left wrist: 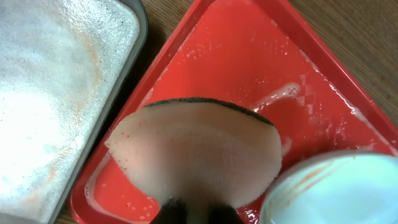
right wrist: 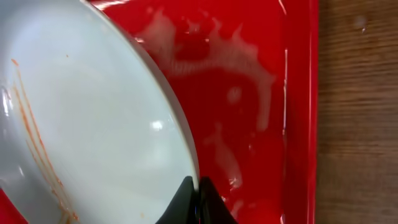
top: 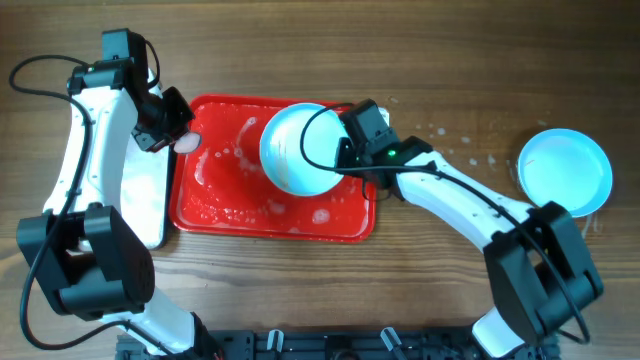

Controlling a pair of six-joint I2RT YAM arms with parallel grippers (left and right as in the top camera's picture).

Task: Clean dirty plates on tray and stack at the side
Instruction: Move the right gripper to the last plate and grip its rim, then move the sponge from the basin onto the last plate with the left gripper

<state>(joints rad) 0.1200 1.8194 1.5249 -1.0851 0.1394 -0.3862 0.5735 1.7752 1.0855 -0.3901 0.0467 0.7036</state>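
The smeared plate's rim (right wrist: 181,118) is raised off the red tray (top: 320,217). Next, my right gripper puts the plate down and holds its rim steady before my left gripper scrubs.
The red tray (top: 220,215) lies at the table's middle, wet with soapy streaks. My right gripper (top: 340,152) is shut on the rim of a pale blue plate (top: 295,150), which it holds tilted over the tray's right half; reddish smears mark its face (right wrist: 37,149), and the fingertips (right wrist: 186,199) pinch the rim. My left gripper (top: 178,135) is shut on a pale sponge (left wrist: 199,149) with a dark scouring edge, over the tray's far left corner. A second plate (top: 565,170) rests on the table at the right.
A silvery metal pan (left wrist: 56,93) with a black rim, holding foamy water, stands left of the tray (left wrist: 249,56). Water drops speckle the wood between the tray and the right-hand plate. The arms' cables run along the arms, one at the left and one at the right.
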